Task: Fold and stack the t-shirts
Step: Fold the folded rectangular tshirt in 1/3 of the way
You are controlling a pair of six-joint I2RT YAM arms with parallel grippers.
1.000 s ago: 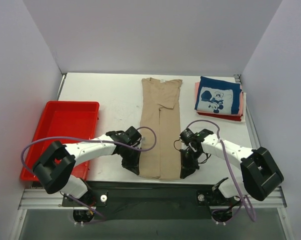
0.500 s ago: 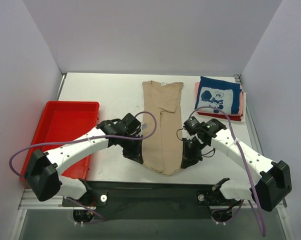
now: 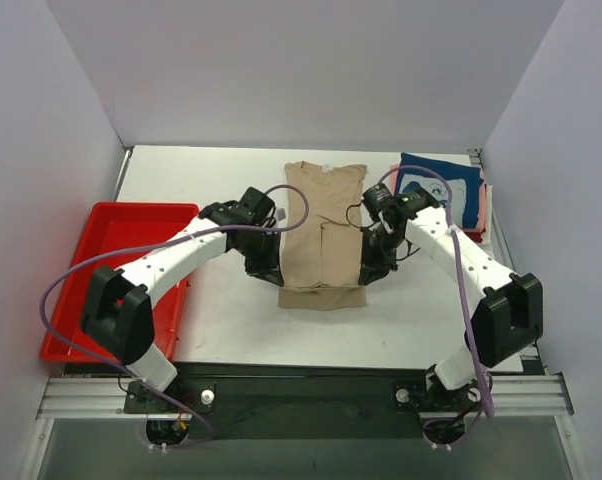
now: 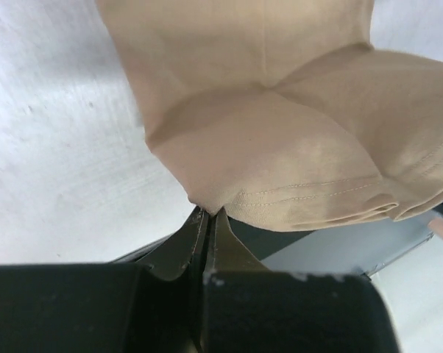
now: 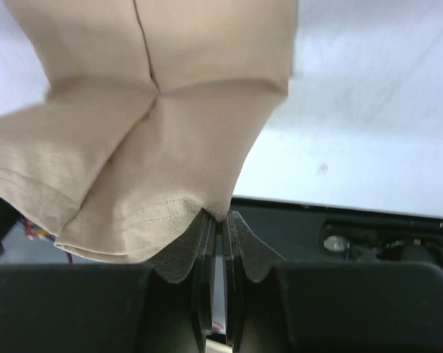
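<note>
The hem of the tan t-shirt (image 3: 322,288) is still held up near the end away from the collar, so the robot's right gripper should go on toward the collar before it lets go of the hem's corner halfway along the t-shirt's folded strip (image 3: 345,217).
The tan t-shirt (image 3: 322,200) lies in the middle of the table, folded into a long strip with its collar at the far end. Its near half is lifted and doubled back, so a fold (image 3: 321,297) forms at the near side. My left gripper (image 3: 269,270) is shut on the hem's left corner, and my right gripper (image 3: 371,268) is shut on the right corner. In the left wrist view the left gripper (image 4: 207,213) pinches the stitched hem of the tan cloth (image 4: 280,154). The right wrist view shows the same: right gripper (image 5: 220,217), cloth (image 5: 170,147).
A stack of folded shirts sits at the back right with the navy printed one (image 3: 456,188) on top and a pink edge (image 3: 485,208) under it; my right arm crosses part of it. A red plastic tray (image 3: 131,250) stands at the left.
Both grippers have moved from the table's near edge toward the back, carrying the tan shirt's hem up and over. The shirt's near half now hangs doubled.
</note>
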